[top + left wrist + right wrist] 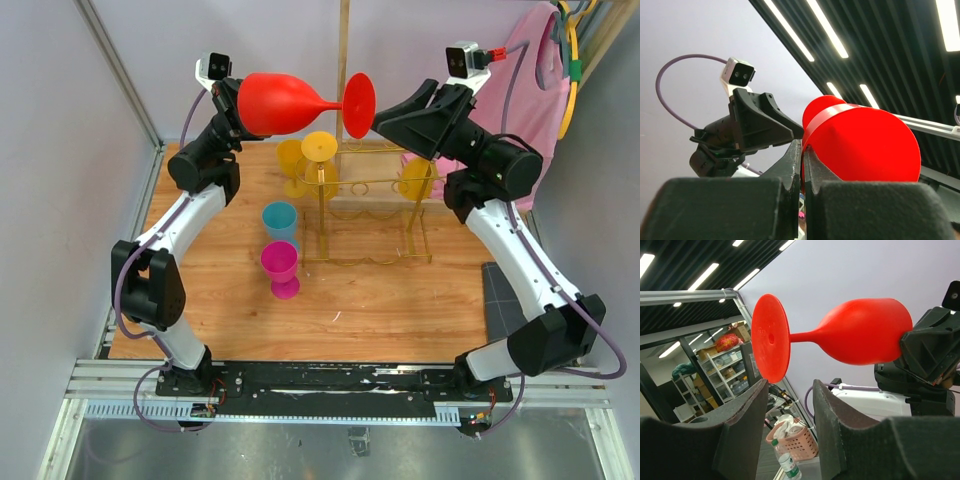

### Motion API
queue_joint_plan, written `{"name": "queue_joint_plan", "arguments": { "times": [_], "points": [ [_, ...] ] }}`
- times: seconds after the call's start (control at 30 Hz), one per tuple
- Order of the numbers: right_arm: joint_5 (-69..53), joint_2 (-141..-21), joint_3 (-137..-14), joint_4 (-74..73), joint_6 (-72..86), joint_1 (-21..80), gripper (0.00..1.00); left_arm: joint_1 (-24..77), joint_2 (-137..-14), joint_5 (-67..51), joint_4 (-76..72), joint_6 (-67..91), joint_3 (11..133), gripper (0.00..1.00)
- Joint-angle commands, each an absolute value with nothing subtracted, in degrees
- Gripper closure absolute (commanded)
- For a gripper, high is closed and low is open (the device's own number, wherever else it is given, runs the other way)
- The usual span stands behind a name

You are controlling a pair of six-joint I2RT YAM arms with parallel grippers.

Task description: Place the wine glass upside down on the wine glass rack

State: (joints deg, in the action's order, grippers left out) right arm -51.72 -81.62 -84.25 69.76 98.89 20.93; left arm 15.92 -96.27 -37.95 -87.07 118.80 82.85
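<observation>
The wine glass is in my left gripper by its bowl rim (249,105), so its round foot (359,105) should go to my right gripper before I turn the bowl down.
A red wine glass (290,104) is held sideways high above the table, bowl to the left, round foot (359,104) to the right. My left gripper (238,108) is shut on the rim of its bowl (865,145). My right gripper (385,112) is open just right of the foot, not touching it; in the right wrist view the foot (771,338) hangs just above my open fingers (747,412). The gold wire rack (370,215) stands below on the wooden table, with a yellow goblet (319,160) hanging upside down at its left end.
A blue cup (280,221) and a magenta goblet (280,268) stand left of the rack. Another yellow goblet hangs at the rack's right end, and one more stands behind its left end. A tall wooden pole (343,45) rises behind. Pink cloth (540,90) hangs at the right.
</observation>
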Motion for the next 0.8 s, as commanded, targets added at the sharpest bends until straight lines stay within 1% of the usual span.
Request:
{"name": "queue_joint_plan", "arguments": {
  "times": [0.0, 0.17, 0.33, 0.4, 0.67, 0.73, 0.77],
  "points": [
    [-50.1, -82.0, -87.5, 70.9, 98.0, 22.9, 0.58, 15.8, -95.4, -36.8, -101.4, 132.6, 83.8, 1.00],
    [-49.9, -83.0, -89.9, 69.6, 97.4, 23.9, 0.59, 15.7, -95.4, -36.3, -101.4, 132.7, 83.0, 1.00],
    [-50.0, -84.5, -92.4, 67.5, 96.1, 25.0, 0.65, 15.8, -95.5, -36.6, -101.5, 132.7, 82.9, 1.00],
    [-49.7, -85.1, -93.2, 67.3, 96.2, 25.4, 0.66, 15.8, -95.5, -36.6, -101.4, 132.7, 82.9, 1.00],
    [-49.2, -86.9, -94.9, 65.9, 96.2, 26.8, 0.80, 15.8, -95.6, -36.6, -101.5, 132.9, 82.7, 1.00],
    [-49.2, -87.1, -94.9, 65.8, 96.2, 26.9, 0.86, 15.8, -95.5, -36.5, -101.4, 132.8, 82.7, 1.00],
    [-49.1, -87.1, -94.9, 65.8, 96.2, 27.0, 0.92, 15.8, -95.5, -36.5, -101.4, 132.8, 82.6, 1.00]
  ]
}}
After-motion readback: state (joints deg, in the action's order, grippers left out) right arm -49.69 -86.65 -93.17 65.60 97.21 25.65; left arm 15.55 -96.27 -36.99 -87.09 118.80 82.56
